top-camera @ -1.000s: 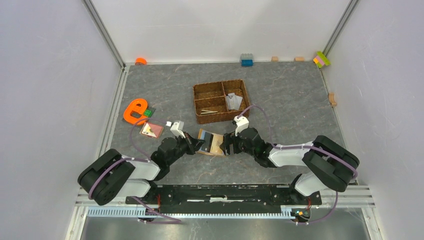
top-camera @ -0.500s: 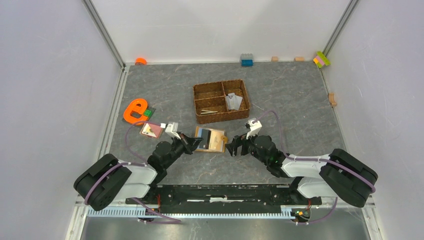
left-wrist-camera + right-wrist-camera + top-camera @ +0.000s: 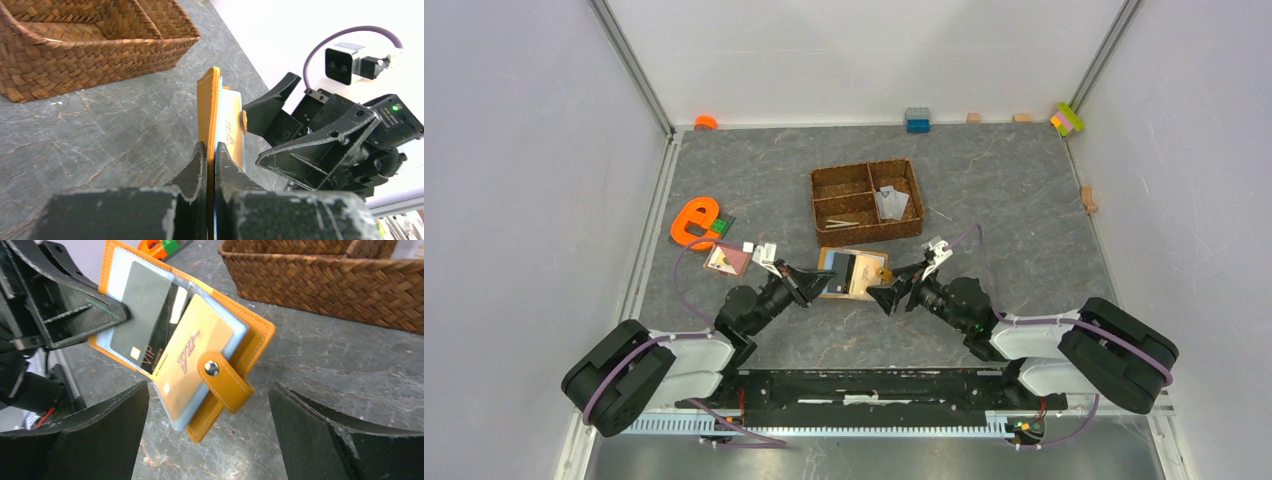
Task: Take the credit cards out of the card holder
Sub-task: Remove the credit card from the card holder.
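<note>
My left gripper is pinching the card holder (image 3: 826,257) near its edge. My right gripper should grip the snap tab end (image 3: 884,273) next while my left gripper keeps its hold near the edge.
The orange card holder (image 3: 854,272) hangs open above the table, pinched at its left edge by my left gripper (image 3: 816,283), which is shut on it. In the left wrist view the holder (image 3: 209,110) stands edge-on between the fingers of that gripper (image 3: 209,147). In the right wrist view its blue-grey sleeves face me, with a dark card (image 3: 150,315) and a beige-gold card (image 3: 192,350) in them and the snap tab (image 3: 225,382) hanging loose. My right gripper (image 3: 896,285) is open just right of the holder, fingers (image 3: 100,435) wide apart, touching nothing.
The brown woven divided tray (image 3: 867,165) stands just behind the holder, with pale items in two compartments. An orange e-shaped toy (image 3: 692,222) and a flat pink-beige piece (image 3: 727,260) lie left. Toy bricks (image 3: 917,120) line the back wall and right edge (image 3: 1088,197).
My right gripper has risen, still open. My left gripper has carried the holder a little farther from the bases, toward the tray.
</note>
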